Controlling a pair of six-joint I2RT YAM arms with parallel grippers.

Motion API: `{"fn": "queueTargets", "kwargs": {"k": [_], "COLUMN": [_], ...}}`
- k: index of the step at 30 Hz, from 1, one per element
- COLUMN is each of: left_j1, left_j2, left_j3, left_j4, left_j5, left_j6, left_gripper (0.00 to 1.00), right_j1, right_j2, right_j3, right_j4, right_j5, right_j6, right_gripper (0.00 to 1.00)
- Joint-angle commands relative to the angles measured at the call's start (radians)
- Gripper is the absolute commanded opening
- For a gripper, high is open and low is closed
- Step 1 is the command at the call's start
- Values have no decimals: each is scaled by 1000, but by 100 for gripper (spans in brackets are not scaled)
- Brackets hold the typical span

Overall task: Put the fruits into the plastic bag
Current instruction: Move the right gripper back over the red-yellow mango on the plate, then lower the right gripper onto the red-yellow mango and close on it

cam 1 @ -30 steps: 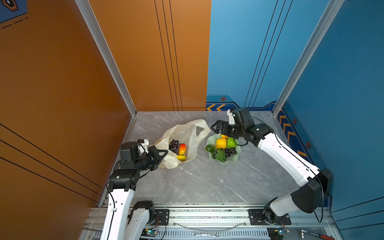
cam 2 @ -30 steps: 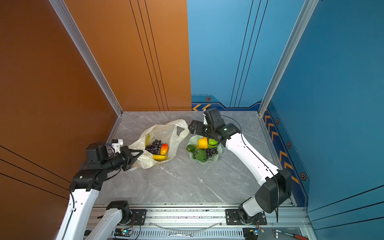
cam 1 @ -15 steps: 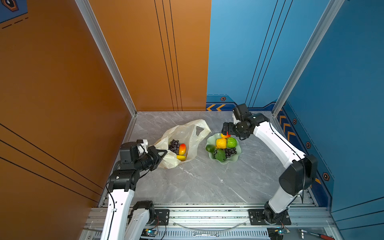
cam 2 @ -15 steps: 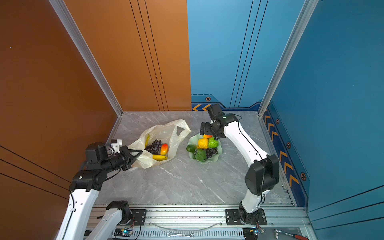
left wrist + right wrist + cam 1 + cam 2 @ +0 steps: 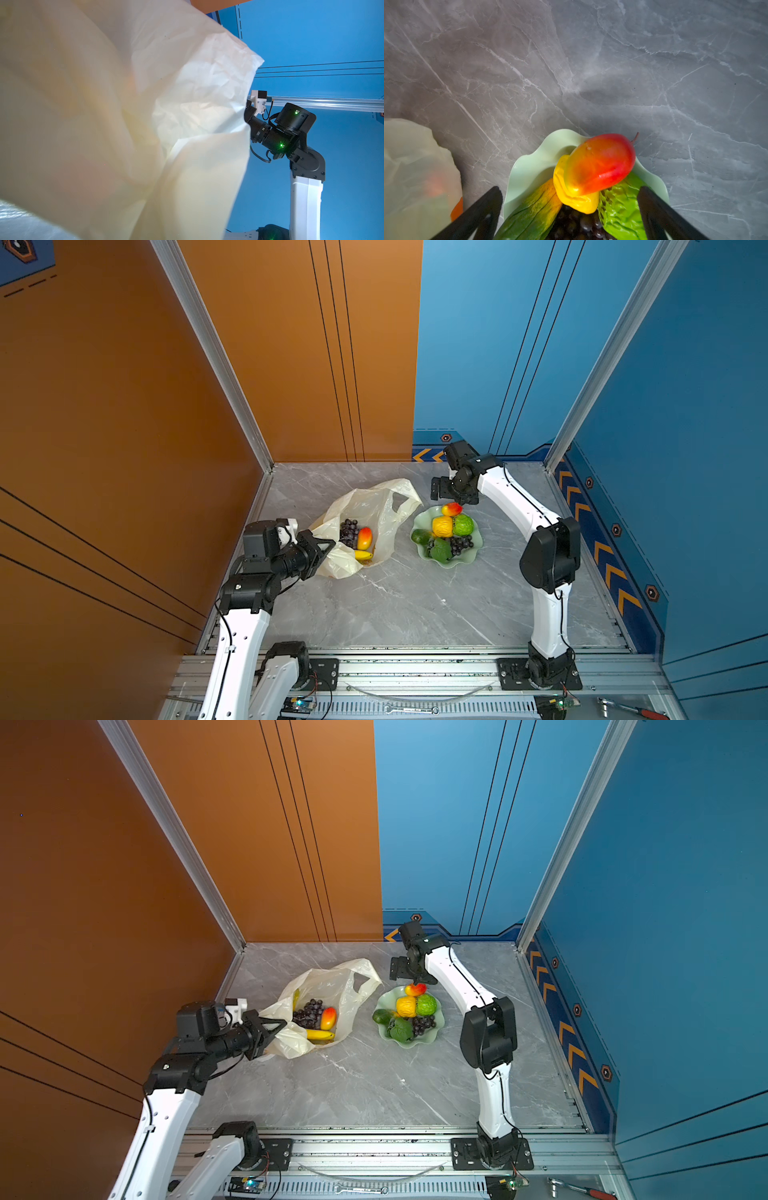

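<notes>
My right gripper should keep going down until its fingers reach the mango piece's sides and then close, as the mango piece is on top of the dish's pile (image 5: 453,509), clear for both open fingers.
The cream plastic bag (image 5: 374,502) (image 5: 332,979) lies open at the table's left and fills the left wrist view (image 5: 145,104). Inside it are dark grapes (image 5: 348,531), a red-yellow mango piece (image 5: 364,538) and a banana (image 5: 363,556). My left gripper (image 5: 328,545) (image 5: 282,1023) is shut on the bag's near rim. More fruits sit piled in the pale green dish (image 5: 469,560): a mango piece (image 5: 452,509) (image 5: 600,164), a yellow one (image 5: 441,526), a round green one (image 5: 462,524) and grapes (image 5: 459,543). My right gripper (image 5: 454,497) (image 5: 570,189) hangs open just above the dish's far side, over that mango piece.
The right arm's elbow (image 5: 548,556) stands over the table's right part. Orange and blue walls close the left, back and right. A wrench (image 5: 411,709) and a red-handled ratchet (image 5: 631,711) lie on the front rail.
The right arm's elbow has folded in toward the table's middle, and its open gripper has shifted from beside the bag's handle to over the dish's far edge. The left gripper and bag stayed put.
</notes>
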State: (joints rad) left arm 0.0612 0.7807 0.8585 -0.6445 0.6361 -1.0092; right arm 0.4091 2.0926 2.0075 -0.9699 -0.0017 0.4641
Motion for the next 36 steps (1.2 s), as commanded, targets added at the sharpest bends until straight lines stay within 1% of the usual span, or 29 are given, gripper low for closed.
{"fn": "queueTargets", "kwargs": {"k": [1, 8, 14, 22, 32, 36], "left_j1": [14, 39, 61, 62, 62, 62], "left_j2": [17, 41, 52, 56, 49, 45], "left_j3": [28, 38, 33, 27, 19, 16], "left_j4": [-1, -1, -1, 14, 14, 14], "left_j5": [3, 35, 54, 60, 63, 63], "left_j6": [33, 52, 62, 60, 58, 57], "left_gripper": [0, 0, 0, 0, 0, 0], "right_j1": [-1, -3, -4, -4, -1, 1], "right_j2": [52, 97, 111, 133, 148, 150], "right_j3": [31, 49, 45, 40, 39, 38], "right_j4": [-60, -74, -85, -90, -110, -113], "right_j5": [42, 73, 77, 81, 121, 136], "right_j6": [25, 41, 36, 33, 20, 15], "right_gripper": [100, 100, 100, 93, 85, 80]}}
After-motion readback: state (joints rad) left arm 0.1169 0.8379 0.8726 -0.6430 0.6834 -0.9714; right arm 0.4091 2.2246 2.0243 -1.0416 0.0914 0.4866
